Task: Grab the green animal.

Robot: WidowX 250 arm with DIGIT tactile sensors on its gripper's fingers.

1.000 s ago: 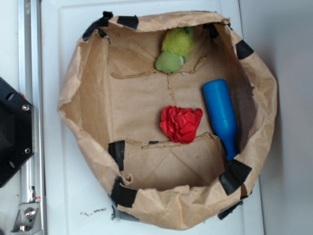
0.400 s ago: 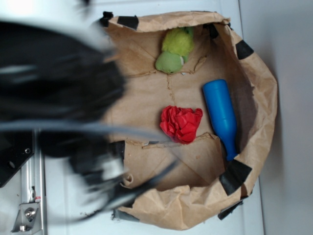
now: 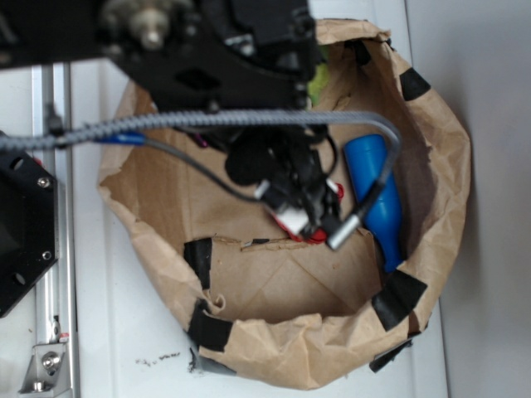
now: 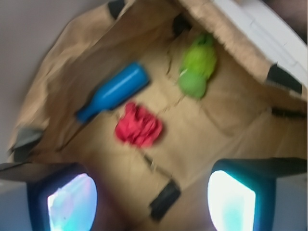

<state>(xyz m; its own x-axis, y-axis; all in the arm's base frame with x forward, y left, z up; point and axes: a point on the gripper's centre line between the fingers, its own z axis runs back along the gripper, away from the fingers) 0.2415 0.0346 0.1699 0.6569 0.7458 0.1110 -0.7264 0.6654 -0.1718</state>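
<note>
The robot's gripper hangs above the red crumpled wad (image 4: pixel 138 125), away from the green animal, so it should move back clear of the wad before it reaches for the green animal (image 4: pixel 198 66).
The green animal (image 4: pixel 196 67) lies on the floor of the brown paper bag (image 4: pixel 62 62), lime body toward the bag wall and olive head (image 4: pixel 192 85) toward the middle. In the exterior view the arm hides all but a green sliver (image 3: pixel 318 79) of it. My gripper (image 4: pixel 151 197) is open above the bag floor, holding nothing; its pads (image 4: pixel 231 199) frame a strip of black tape (image 4: pixel 164 199). The toy is well ahead of the fingertips and slightly to the right. In the exterior view the gripper (image 3: pixel 290 195) hangs over the middle of the bag.
A red crumpled wad (image 4: pixel 138 126) lies just ahead of the gripper, with a blue bottle (image 4: pixel 115 91) (image 3: pixel 377 195) beyond it to the left. The taped bag walls (image 3: pixel 440 133) rise all around. A metal rail (image 3: pixel 51 249) and a black base (image 3: pixel 21 232) stand to the left.
The arm has swung in from the left and now hangs over the bag, covering the red wad and most of the green animal. The objects have not moved.
</note>
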